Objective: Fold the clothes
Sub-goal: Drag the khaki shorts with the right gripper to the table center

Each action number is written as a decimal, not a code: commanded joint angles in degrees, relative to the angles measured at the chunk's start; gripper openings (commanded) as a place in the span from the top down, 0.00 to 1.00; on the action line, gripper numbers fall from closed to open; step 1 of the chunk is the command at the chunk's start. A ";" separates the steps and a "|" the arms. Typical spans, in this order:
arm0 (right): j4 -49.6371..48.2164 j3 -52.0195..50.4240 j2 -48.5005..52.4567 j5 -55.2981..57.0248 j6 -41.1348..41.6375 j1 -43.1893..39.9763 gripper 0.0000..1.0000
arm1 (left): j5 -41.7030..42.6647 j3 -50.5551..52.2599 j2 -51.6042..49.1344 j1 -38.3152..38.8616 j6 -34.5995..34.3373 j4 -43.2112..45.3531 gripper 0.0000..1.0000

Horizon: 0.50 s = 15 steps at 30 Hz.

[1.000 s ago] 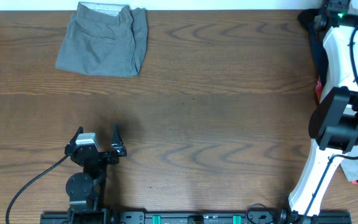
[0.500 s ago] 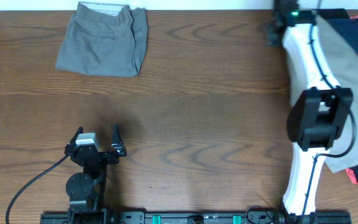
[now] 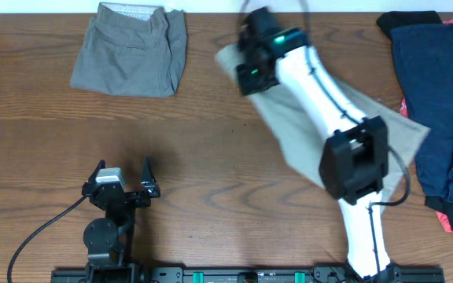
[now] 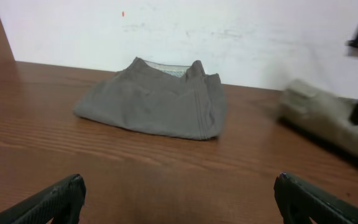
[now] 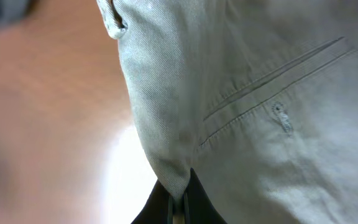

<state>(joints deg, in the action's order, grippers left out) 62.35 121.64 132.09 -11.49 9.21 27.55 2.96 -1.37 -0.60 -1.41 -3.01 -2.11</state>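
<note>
My right gripper should carry on pulling the khaki shorts, which trail from their pinched edge [image 3: 228,60], onto the wood [image 3: 181,149] near my left gripper and let go there, because that spot is clear.
My right gripper [image 3: 246,49] is shut on an edge of the pale khaki shorts [image 3: 289,126] and holds them stretched across the table's back middle. In the right wrist view the khaki cloth [image 5: 241,93] fills the middle and right, pinched between the fingers [image 5: 178,202], with a welt pocket and buttonhole showing, and the table shows at the left. Folded grey shorts [image 3: 130,51] lie at the back left; they also show in the left wrist view [image 4: 154,99]. My left gripper [image 3: 123,182] is open and empty at the front left, well short of the grey shorts.
A pile of navy, black and red clothes [image 3: 439,102] lies at the right edge of the wooden table [image 3: 211,181]. The white right arm [image 3: 321,102] crosses the table diagonally. A white wall [image 4: 229,31] stands behind the table.
My right arm has swung from the pile at the far right to the back middle, dragging the khaki shorts leftward off the pile. The left arm has not moved.
</note>
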 commanded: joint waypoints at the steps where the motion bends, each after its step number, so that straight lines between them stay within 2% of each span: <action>1: 1.90 0.39 -1.38 -8.13 1.51 5.03 0.99 | -0.87 1.14 0.37 -0.17 -0.31 -1.68 0.02; 8: 7.52 0.39 -1.38 -10.93 1.95 13.66 0.99 | -0.87 1.14 0.37 -0.17 -0.31 -1.68 0.02; 15: 9.25 0.39 -1.38 -14.67 1.90 18.01 0.99 | -0.87 1.14 0.37 -0.17 -0.31 -1.68 0.02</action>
<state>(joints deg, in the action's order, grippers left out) 71.22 121.67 132.09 -21.82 10.20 44.80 2.96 -1.37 -0.60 -1.41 -3.01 -2.11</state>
